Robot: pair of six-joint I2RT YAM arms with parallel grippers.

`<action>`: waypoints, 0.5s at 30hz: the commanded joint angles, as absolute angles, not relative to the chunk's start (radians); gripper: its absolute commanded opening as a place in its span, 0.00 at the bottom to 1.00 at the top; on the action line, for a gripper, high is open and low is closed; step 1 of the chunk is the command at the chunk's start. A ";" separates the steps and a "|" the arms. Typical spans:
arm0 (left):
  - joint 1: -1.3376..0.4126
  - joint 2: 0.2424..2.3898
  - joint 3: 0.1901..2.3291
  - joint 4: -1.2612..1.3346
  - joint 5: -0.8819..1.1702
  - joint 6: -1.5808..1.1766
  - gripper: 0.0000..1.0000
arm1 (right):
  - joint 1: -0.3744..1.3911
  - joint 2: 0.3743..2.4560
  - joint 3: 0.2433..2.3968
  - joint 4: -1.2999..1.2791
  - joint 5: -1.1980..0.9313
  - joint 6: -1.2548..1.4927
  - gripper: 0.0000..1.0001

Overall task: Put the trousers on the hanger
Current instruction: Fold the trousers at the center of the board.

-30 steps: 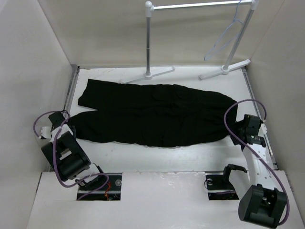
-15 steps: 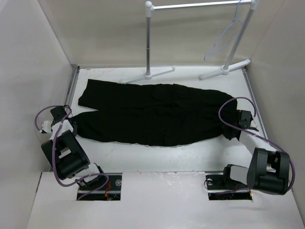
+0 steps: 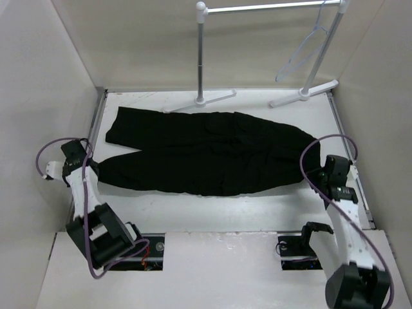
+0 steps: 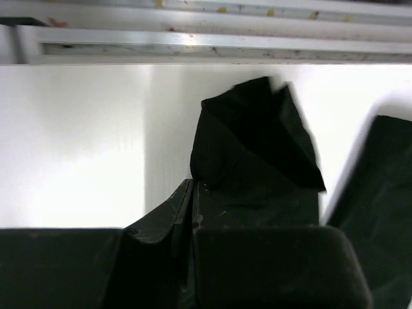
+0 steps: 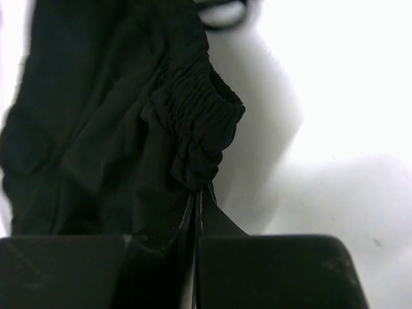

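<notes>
My left gripper and my right gripper should fold the near half over the far half [image 3: 187,129] before hanging, since the near leg is apart from the far leg.
The black trousers [image 3: 206,154] lie spread across the white table, legs to the left and waist to the right. My left gripper [image 3: 90,166] is at the near leg's end, and in the left wrist view it [image 4: 193,187] is shut on a raised fold of that leg's cloth [image 4: 257,141]. My right gripper [image 3: 317,174] is at the waist end. The right wrist view shows it [image 5: 199,190] shut on the gathered elastic waistband [image 5: 199,122]. The pale hanger [image 3: 302,55] hangs from the rack's rail at the back right, apart from both grippers.
A white metal rack [image 3: 201,58] stands at the back on T-shaped feet [image 3: 199,101], just beyond the trousers. White walls close in the left, right and back sides. An aluminium rail [image 4: 193,42] runs along the table's left edge.
The right gripper has closed onto the waistband and its arm has shifted. The left arm has stretched out, and the leg end it holds has been drawn slightly to the left.
</notes>
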State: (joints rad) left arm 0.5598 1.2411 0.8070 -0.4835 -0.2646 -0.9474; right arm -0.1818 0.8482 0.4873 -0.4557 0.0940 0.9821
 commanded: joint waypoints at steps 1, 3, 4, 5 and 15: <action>0.584 1.116 0.883 -0.681 -0.356 -0.927 0.00 | -0.173 0.674 0.498 -0.673 0.124 0.943 0.03; 0.584 1.101 0.961 -0.800 -0.450 -0.902 0.00 | -0.162 0.586 0.540 -0.748 0.118 0.963 0.03; 0.579 1.092 0.989 -0.831 -0.480 -0.900 0.00 | -0.162 0.578 0.560 -0.780 0.107 0.966 0.03; 0.565 1.079 1.023 -0.856 -0.504 -0.899 0.00 | -0.159 0.590 0.590 -0.816 0.113 0.962 0.03; 0.414 1.300 1.440 -0.838 -0.624 -0.764 0.00 | -0.119 0.714 0.787 -0.775 0.256 0.812 0.01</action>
State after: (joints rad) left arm 0.4538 1.1900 1.3350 -0.8665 -0.5484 -0.8326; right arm -0.1146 0.6609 0.6926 -0.8444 0.1776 0.8829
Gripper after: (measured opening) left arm 0.006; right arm 0.033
